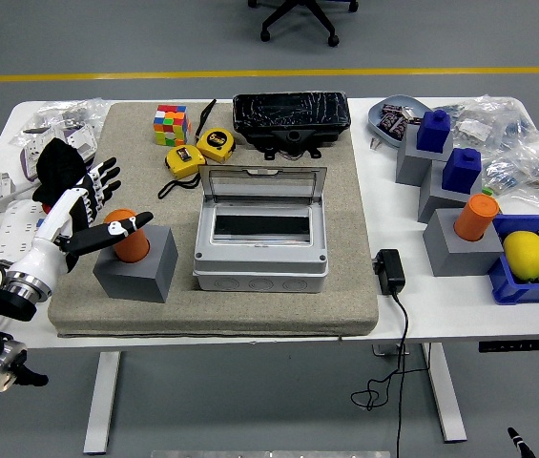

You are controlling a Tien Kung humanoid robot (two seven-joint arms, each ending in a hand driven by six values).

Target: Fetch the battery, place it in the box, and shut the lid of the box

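Note:
The box's opening is a long, narrow slot (261,227), so I expect the orange cylinder (132,242) to rest on its side along it when I put it in.
The battery (132,242), an orange cylinder, stands upright in a grey block (137,272) at the left of the felt mat. My left hand (107,203) comes in from the lower left and is open. Its fingers (105,178) are spread behind and left of the battery, and the thumb lies across the battery's top front without closing on it. In the middle of the mat sits the grey box (261,256), its clear lid (267,179) standing raised at the back. The box's inside looks empty. My right arm is out of sight but for a black fingertip at the bottom right corner.
Behind the box are a Rubik's cube (170,124), two yellow tape measures (216,143) and a black tray (291,116). On the right stand grey blocks with blue pieces (462,169), a second orange cylinder (479,217), a lemon (525,254) and a power adapter (390,271).

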